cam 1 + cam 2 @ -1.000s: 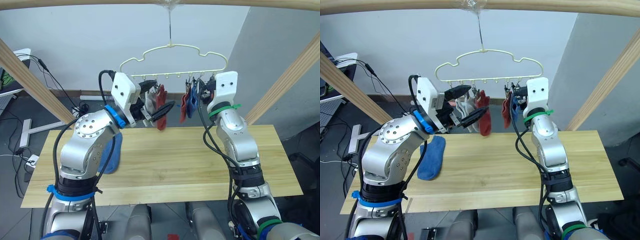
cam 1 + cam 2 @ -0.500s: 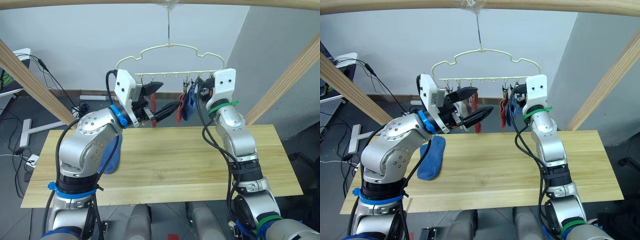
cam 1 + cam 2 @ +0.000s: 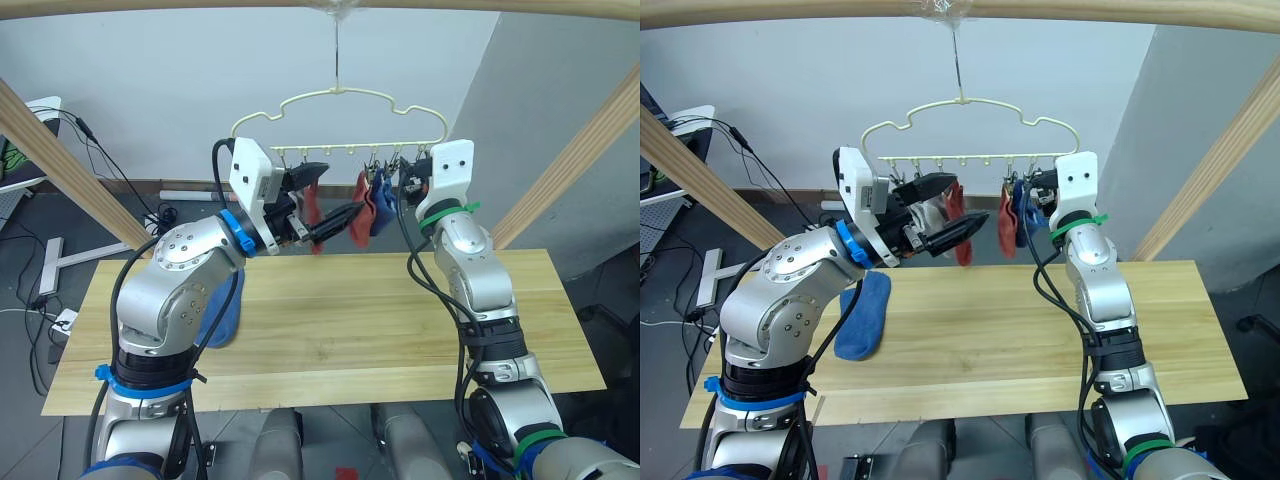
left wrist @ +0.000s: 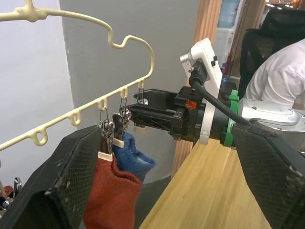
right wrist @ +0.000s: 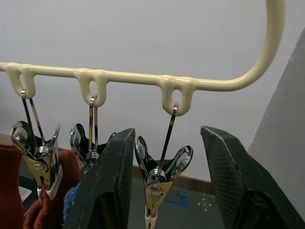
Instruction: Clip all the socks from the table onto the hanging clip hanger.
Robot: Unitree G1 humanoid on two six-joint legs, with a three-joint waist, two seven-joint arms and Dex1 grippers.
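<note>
The clip's jaws [image 5: 151, 220] will spread for the blue sock when the robot presses the handles together, because the empty metal clip's handles flare apart [image 5: 158, 172] around a spring.
The pale yellow clip hanger [image 3: 340, 95] hangs from the top pole over the table [image 3: 400, 330]. A rust red sock [image 3: 362, 212] and a blue sock [image 3: 379, 195] are clipped near its right end. Another rust red sock [image 3: 960, 215] hangs further left, with light grey socks [image 3: 928, 213] partly hidden behind my left gripper. My left gripper [image 3: 328, 195] is open beside that red sock and holds nothing. My right gripper [image 5: 167, 133] is open, its fingers on either side of an empty metal clip [image 5: 159, 176] at the right end. One blue sock [image 3: 222, 315] lies on the table's left side.
Round wooden poles [image 3: 565, 165] slant down on both sides, and a top pole [image 3: 200, 5] carries the hanger's hook. Cables and a stand [image 3: 50, 260] are on the floor at the left. A person in a white shirt [image 4: 281, 71] sits beyond the table.
The hanger has swung slightly left and the clipped socks have swayed and turned. My left gripper rose a little and stays open. My right gripper stays at the hanger's right end.
</note>
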